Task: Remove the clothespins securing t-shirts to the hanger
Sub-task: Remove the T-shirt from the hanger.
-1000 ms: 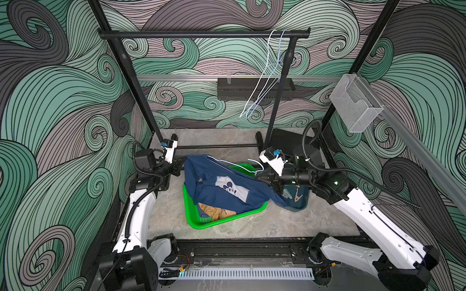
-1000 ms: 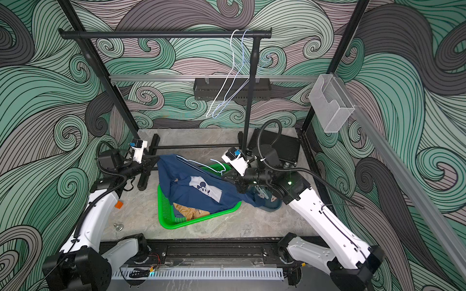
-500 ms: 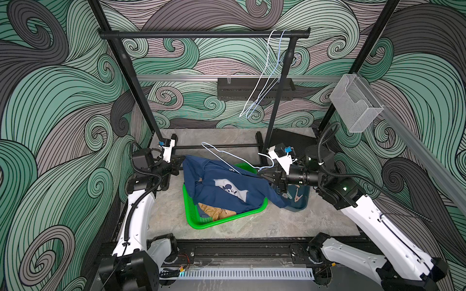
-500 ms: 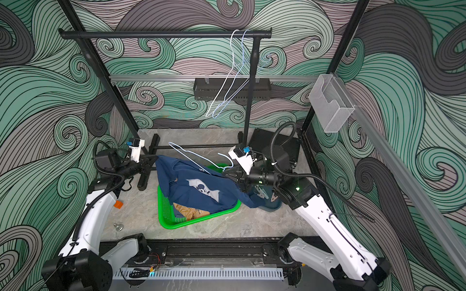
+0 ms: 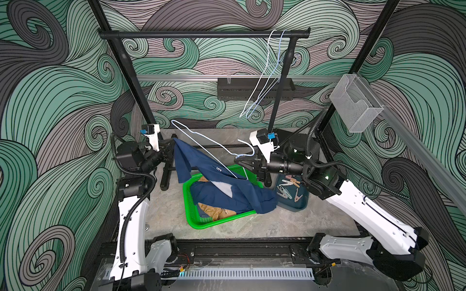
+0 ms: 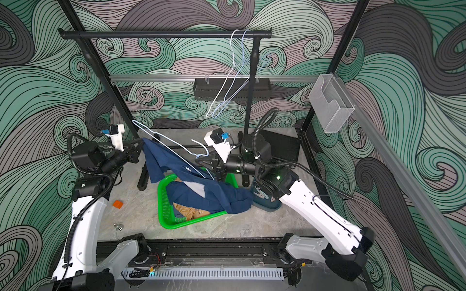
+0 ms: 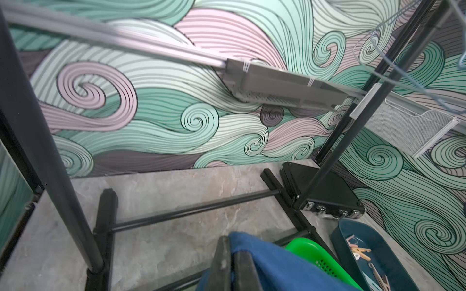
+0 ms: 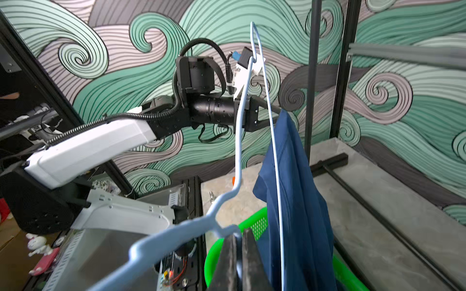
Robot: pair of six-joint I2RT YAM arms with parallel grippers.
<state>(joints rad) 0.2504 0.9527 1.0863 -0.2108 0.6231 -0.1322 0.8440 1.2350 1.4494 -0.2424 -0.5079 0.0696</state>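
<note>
Next, I lift the hanger clear (image 5: 213,143) with my right gripper while my left gripper holds the navy t-shirt's upper corner, because the hanger's lower end (image 5: 241,175) is inside the t-shirt.
A navy t-shirt (image 5: 199,161) (image 6: 166,161) hangs from my left gripper (image 5: 172,148) (image 6: 140,146), which is shut on its upper corner; the rest sags into a green basket (image 5: 187,201). In the left wrist view the blue cloth (image 7: 277,267) lies pinched in that gripper (image 7: 230,241). My right gripper (image 5: 238,160) (image 8: 238,233) is shut on the neck of a light-blue wire hanger (image 5: 201,137) (image 8: 237,151) that runs partly inside the shirt. A tan t-shirt (image 5: 214,211) lies under the navy one. Several clothespins (image 5: 287,189) (image 7: 360,252) lie loose in a dark teal tray (image 5: 297,205).
A black clothes rack (image 5: 201,34) stands behind, with two bare hangers (image 5: 262,83) near its right post and its foot bars on the table top. A black case (image 7: 327,191) sits at the back right. A small orange piece (image 6: 117,204) lies by the left arm.
Both grippers have risen. The left one has lifted the shirt's corner off the basket. The right one has pulled the hanger up and to the left.
</note>
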